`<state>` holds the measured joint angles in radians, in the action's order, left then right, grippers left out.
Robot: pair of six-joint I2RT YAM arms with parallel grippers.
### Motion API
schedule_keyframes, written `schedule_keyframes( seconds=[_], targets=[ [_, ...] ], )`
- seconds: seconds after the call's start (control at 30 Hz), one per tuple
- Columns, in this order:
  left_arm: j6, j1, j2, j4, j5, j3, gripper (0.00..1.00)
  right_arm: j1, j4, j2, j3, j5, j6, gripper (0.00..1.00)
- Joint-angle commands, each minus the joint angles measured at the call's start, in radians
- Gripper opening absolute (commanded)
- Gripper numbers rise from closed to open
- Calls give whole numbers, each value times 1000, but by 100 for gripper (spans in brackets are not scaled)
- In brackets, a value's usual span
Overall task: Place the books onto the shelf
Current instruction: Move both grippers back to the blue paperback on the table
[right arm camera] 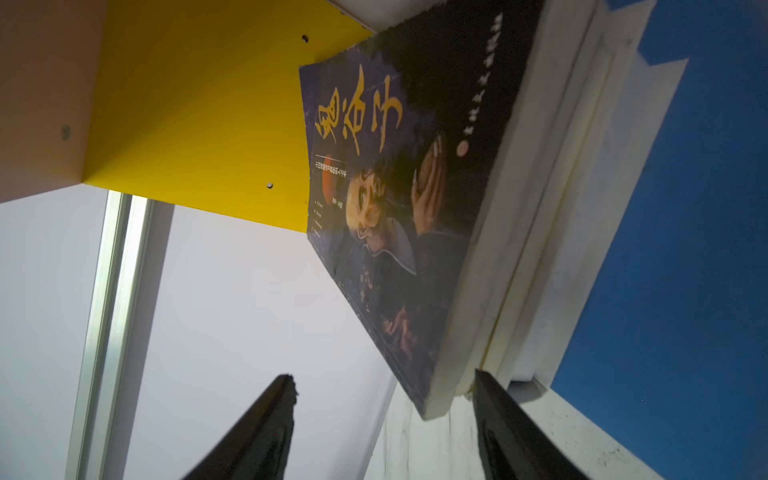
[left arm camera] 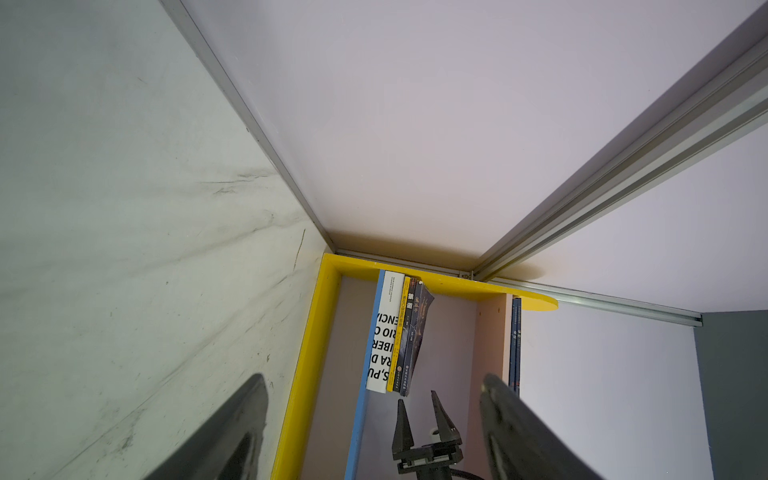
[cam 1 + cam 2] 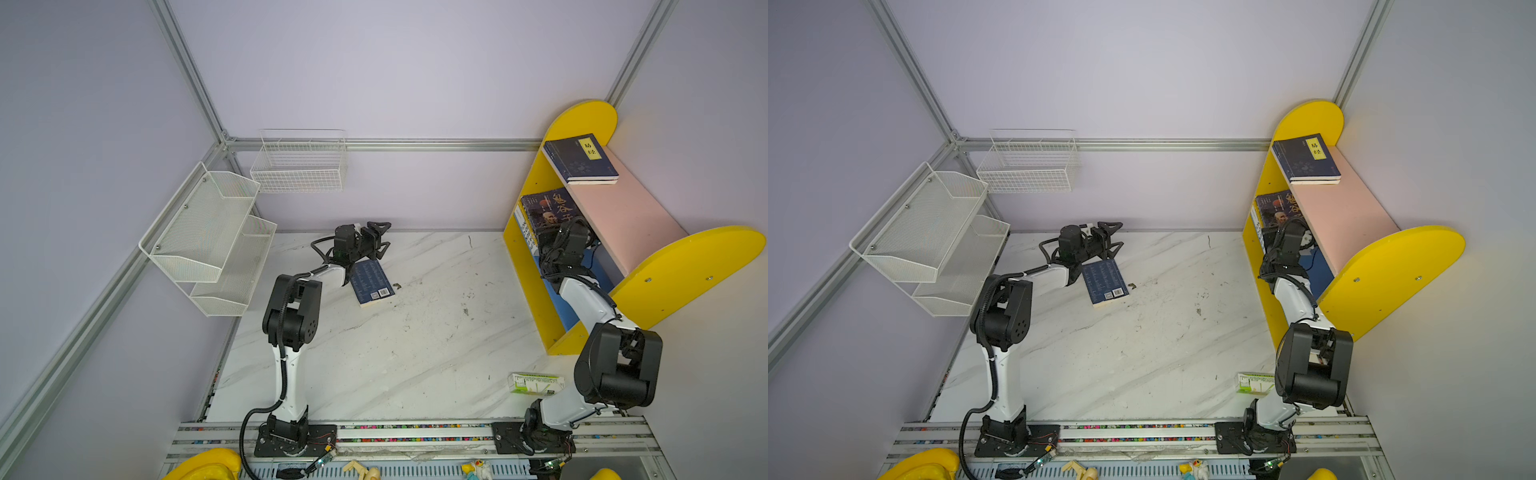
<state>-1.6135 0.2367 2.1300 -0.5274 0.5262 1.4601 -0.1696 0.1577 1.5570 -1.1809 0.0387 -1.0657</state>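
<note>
My right gripper next leaves the shelf and will go left across to the navy book (image 3: 373, 282) on the marble and close there, as the stacked books (image 3: 552, 205) are resting on the blue lower board.
The shelf (image 3: 536, 291) stands at the right with yellow side panels. A navy book with a yellow label (image 3: 580, 158) lies on its pink upper board (image 3: 627, 216). On the blue lower board (image 2: 365, 399) several books lie flat in a stack: a white one with black lettering (image 2: 384, 332), then a yellow and dark ones. The outermost has a gold Chinese title (image 1: 395, 187). My right gripper (image 1: 382, 386) is open inside the shelf, just short of those books, with one finger (image 1: 490, 407) by their page edges. Another navy book (image 3: 371, 282) lies flat on the table. My left gripper (image 3: 376, 239) hovers open and empty over its far end.
A green-and-white box (image 3: 536, 382) lies by the right arm's base. A white mesh tiered rack (image 3: 208, 241) and a white wire basket (image 3: 299, 162) hang on the walls at the left. A small dark scrap (image 3: 397, 285) lies on the marble table (image 3: 415, 353).
</note>
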Motion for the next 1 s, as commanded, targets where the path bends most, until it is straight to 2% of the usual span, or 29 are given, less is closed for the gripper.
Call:
schedule_keyframes(
  seconds=[0.0, 0.13, 0.33, 0.4, 0.53, 0.7, 0.87, 0.97],
  targets=[
    [7, 1, -50, -49, 23, -38, 80, -4, 17, -92, -18, 7, 30, 70],
    [41, 0, -70, -29, 34, -43, 82, -4, -24, -125, -34, -58, 102, 70],
    [200, 0, -147, 126, 34, -69, 86, 34, -83, -205, 31, -115, 163, 71],
    [266, 0, -180, 202, 22, -84, 87, 75, -79, -227, 64, -111, 178, 71],
    [426, -7, -260, 408, -61, -118, 90, 223, -55, -201, 99, -51, 210, 71],
    [548, -48, -329, 618, -149, -182, 94, 358, 64, -1, 37, -99, 182, 71],
    [631, -77, -398, 720, -265, -282, 99, 513, 29, 267, -165, -115, 320, 71],
    [627, -102, -406, 687, -254, -352, 100, 600, -25, 437, -308, -171, 421, 71]
  ],
)
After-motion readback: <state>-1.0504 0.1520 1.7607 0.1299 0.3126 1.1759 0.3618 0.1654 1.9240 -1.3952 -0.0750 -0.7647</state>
